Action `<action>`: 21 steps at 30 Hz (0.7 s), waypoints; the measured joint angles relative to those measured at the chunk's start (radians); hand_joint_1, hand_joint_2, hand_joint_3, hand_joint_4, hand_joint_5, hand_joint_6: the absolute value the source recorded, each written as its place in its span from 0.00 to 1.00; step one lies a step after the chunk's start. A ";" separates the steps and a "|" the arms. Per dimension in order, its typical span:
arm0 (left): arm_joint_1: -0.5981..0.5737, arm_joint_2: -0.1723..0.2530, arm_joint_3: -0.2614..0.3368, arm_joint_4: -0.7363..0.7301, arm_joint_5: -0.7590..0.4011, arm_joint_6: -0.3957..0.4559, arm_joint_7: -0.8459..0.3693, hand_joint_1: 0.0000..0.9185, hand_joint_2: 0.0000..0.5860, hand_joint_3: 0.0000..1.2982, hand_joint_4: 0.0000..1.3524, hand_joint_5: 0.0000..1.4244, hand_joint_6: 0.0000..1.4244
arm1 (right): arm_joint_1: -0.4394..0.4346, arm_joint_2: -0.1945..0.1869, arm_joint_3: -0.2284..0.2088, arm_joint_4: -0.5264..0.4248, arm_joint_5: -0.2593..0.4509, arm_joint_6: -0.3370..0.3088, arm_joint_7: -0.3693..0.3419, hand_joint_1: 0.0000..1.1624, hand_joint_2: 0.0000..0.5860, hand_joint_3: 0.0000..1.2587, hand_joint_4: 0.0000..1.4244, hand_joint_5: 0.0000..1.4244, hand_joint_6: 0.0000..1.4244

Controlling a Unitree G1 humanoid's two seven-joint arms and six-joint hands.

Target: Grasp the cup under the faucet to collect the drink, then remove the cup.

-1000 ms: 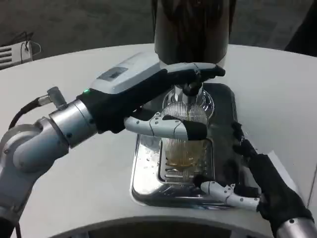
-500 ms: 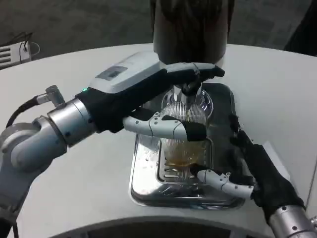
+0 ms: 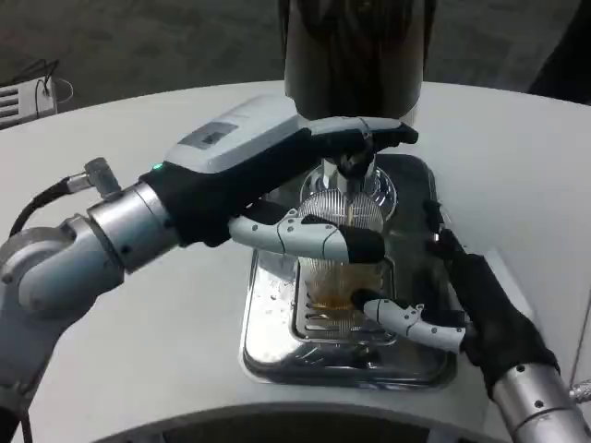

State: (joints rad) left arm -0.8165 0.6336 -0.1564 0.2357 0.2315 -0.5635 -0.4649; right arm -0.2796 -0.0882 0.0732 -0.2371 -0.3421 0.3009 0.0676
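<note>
The robot can expect the clear ribbed cup to keep its drink inside when the robot lifts the cup away, because amber drink sits low in it, well below the cup's rim.
A clear ribbed cup stands on the steel drip tray under the faucet of a dark dispenser. Amber drink lies in its bottom. My left hand reaches over the cup; its upper fingers lie on the faucet lever and a lower finger crosses the cup's front. My right hand sits at the tray's right side, fingers apart, one white finger reaching to the cup's base. It holds nothing.
The round white table carries the tray near its front edge. A white cover is on the back of my right hand on the right. A cable and a white device lie off the table at far left.
My right hand has moved up and left, from the tray's front right corner toward the cup's base. The left hand stays on the lever.
</note>
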 measured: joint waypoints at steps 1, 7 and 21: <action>0.000 0.001 0.000 0.000 0.000 0.000 0.000 0.00 0.12 0.17 0.13 0.20 0.23 | -0.004 0.000 0.002 0.002 0.001 0.000 -0.001 0.72 0.35 0.00 0.00 0.04 0.04; 0.000 0.003 0.000 0.000 -0.001 0.000 -0.001 0.00 0.13 0.17 0.13 0.19 0.23 | -0.035 0.001 0.015 0.027 0.020 0.000 -0.004 0.72 0.36 0.00 0.00 0.04 0.04; 0.002 0.004 0.016 0.012 -0.031 0.005 -0.006 0.00 0.14 0.17 0.14 0.19 0.24 | -0.074 -0.001 0.025 0.074 0.055 -0.014 -0.005 0.71 0.36 0.00 0.00 0.04 0.04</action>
State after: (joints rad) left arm -0.8148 0.6373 -0.1406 0.2475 0.2006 -0.5581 -0.4706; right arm -0.3534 -0.0895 0.0983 -0.1633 -0.2869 0.2874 0.0621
